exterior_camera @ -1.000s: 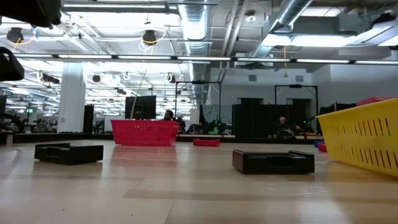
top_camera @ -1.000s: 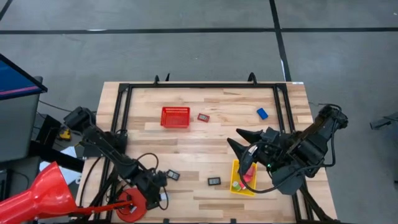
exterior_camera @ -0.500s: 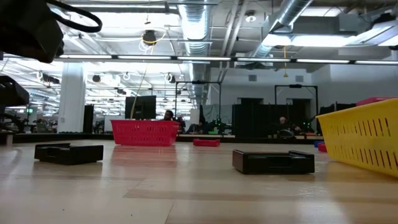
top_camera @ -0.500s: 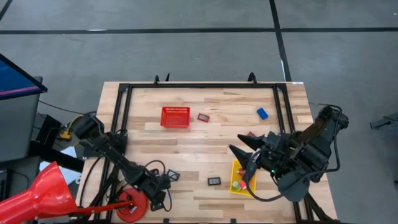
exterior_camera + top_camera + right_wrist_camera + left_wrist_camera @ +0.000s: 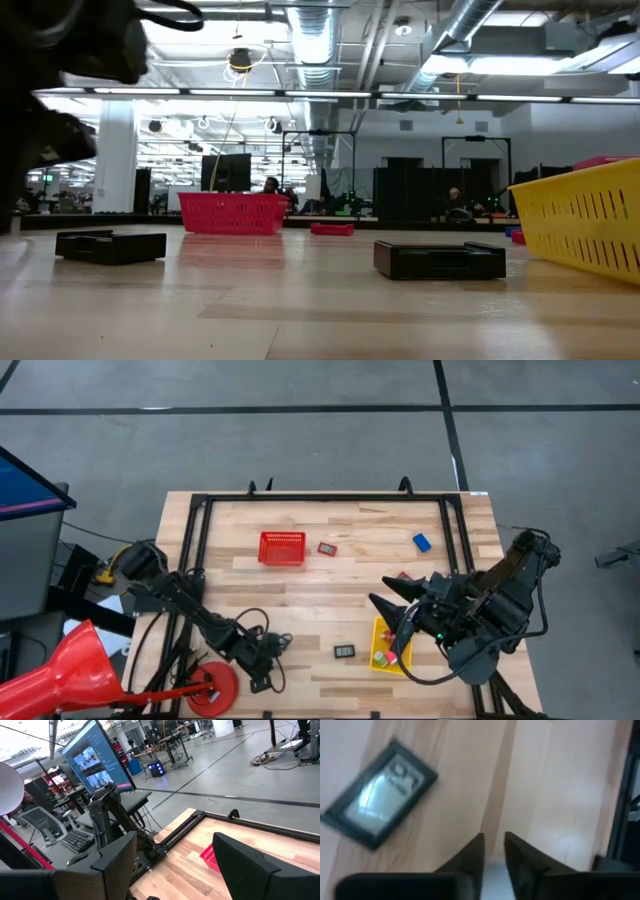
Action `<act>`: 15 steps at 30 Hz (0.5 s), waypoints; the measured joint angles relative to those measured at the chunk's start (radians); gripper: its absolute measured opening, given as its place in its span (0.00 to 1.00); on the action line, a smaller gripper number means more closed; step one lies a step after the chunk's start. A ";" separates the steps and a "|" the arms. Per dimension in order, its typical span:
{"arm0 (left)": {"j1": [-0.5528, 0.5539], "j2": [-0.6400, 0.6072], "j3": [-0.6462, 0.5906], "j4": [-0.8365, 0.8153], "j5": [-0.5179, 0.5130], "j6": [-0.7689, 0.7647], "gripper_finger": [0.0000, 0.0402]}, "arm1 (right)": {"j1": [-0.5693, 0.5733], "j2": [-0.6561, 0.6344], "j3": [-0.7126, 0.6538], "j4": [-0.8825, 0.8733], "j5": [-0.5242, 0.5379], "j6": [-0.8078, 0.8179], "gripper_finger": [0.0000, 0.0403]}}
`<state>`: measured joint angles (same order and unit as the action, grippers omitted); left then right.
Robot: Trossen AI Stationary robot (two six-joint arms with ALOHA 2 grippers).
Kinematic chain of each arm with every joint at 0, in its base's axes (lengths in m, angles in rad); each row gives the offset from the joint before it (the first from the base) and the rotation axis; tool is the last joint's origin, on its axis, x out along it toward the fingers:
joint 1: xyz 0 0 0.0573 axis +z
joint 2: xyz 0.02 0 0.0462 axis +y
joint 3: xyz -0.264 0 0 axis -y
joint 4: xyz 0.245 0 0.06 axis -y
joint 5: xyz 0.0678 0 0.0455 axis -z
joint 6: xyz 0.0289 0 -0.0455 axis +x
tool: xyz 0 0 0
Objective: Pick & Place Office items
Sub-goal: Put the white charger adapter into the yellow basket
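Note:
Next, my left gripper opens its fingers wide and turns before it closes on the plug's body (image 5: 497,882), because its fingers are too close together for the white plug (image 5: 496,872).
My left gripper (image 5: 494,847) hangs low over the table's near left part, fingers close together with nothing between them. It also shows in the high view (image 5: 268,663). A flat dark rectangle with a pale face (image 5: 380,805) lies flat on the wood just beside it, untouched. A second dark rectangle (image 5: 344,651) lies left of the yellow bin (image 5: 378,628). A small red item (image 5: 327,547) and a blue block (image 5: 421,541) lie farther back. My right gripper (image 5: 175,865) is held high over the yellow bin, open and empty.
A red mesh basket (image 5: 282,547) stands at the far middle. The yellow bin holds pink and green pieces (image 5: 384,655). A black frame (image 5: 325,497) rims the table. A red funnel (image 5: 60,670) and a red disc (image 5: 212,690) sit at the near left corner.
My left arm has reached toward the table's right edge and come down, nearer the dark rectangle at the near left. In the low view its dark bulk has pushed farther in from the left. The items have stayed where they were.

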<state>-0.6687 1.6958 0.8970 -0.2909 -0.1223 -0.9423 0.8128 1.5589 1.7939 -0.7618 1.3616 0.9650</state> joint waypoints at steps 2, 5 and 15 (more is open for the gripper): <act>0.014 0.000 0.000 0.017 0.004 0.010 0.08 | 0.005 0.000 0.000 0.000 0.000 0.001 0.63; 0.028 -0.007 0.000 0.031 0.007 0.025 0.01 | 0.008 0.000 0.000 0.000 0.000 0.003 0.63; 0.049 -0.210 0.000 -0.071 0.131 0.345 0.31 | 0.012 0.000 0.000 0.004 -0.001 0.003 0.63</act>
<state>-0.6200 1.4855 0.8970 -0.3618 0.0086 -0.5974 0.8249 1.5589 1.7939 -0.7578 1.3602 0.9684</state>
